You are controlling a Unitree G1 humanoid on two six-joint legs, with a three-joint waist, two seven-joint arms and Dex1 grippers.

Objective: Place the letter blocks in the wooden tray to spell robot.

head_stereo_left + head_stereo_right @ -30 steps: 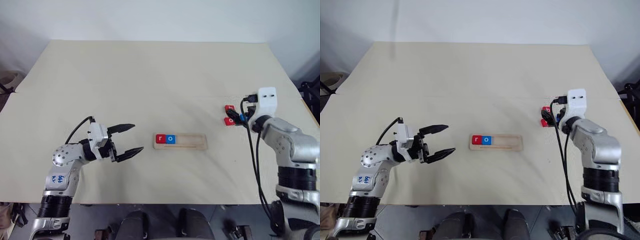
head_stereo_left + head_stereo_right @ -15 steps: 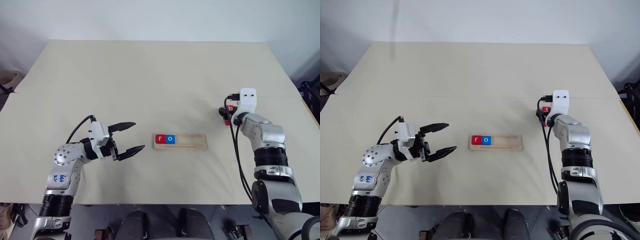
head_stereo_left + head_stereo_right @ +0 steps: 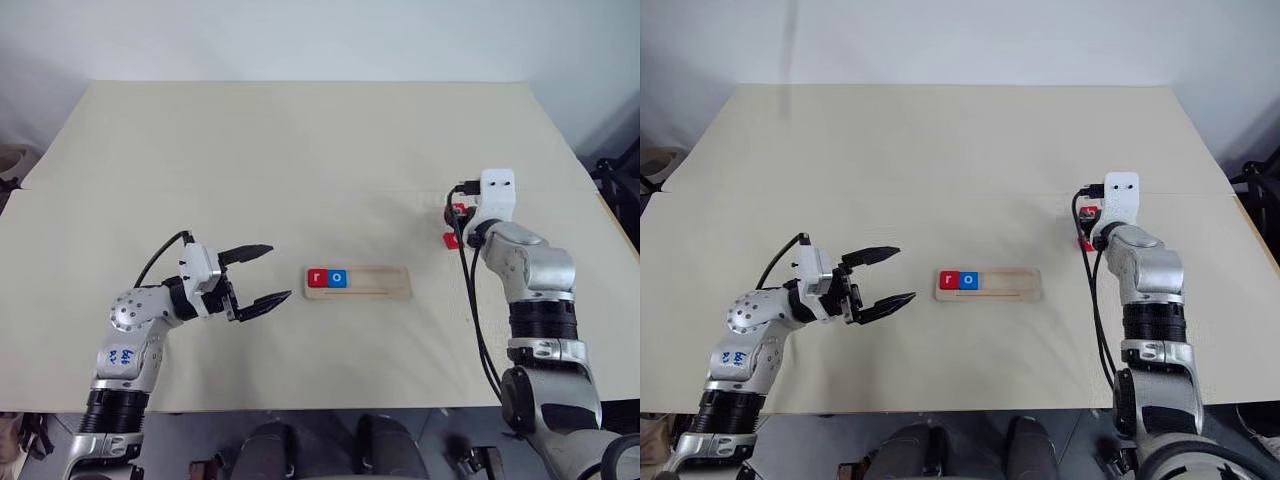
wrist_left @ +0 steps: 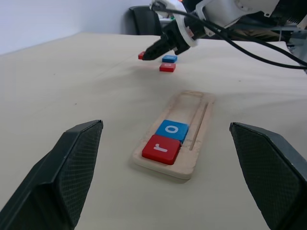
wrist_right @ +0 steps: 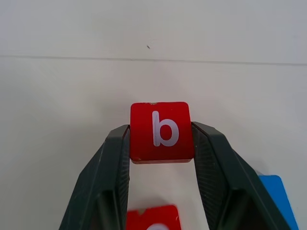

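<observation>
My right gripper keeps on to open space [image 3: 448, 286] beside the tray and lets go there, as fingers cover the b block's side [image 5: 134, 130] that must meet the blue o.
My right gripper [image 5: 160, 135] is shut on a red letter block with a white "b" [image 5: 161, 120], one finger pressed on each side, low over the table at the right. A second red block [image 4: 167, 67] and a blue block [image 4: 169, 58] lie on the table close by it. The wooden tray [image 3: 375, 283] lies at mid-table with a red "r" block [image 3: 318, 278] and a blue "o" block [image 3: 338, 278] side by side at its left end. Left of the tray, my left gripper [image 3: 280, 271] hovers open and holds nothing.
Everything sits on a wide beige table [image 3: 300, 150] with a faint seam running across its middle. Black cables [image 3: 470, 290] hang along my right forearm. The tray's right part is a bare groove.
My right arm swung inward toward the loose blocks and its fingers closed on the red "b" block. The left arm and the tray stayed put.
</observation>
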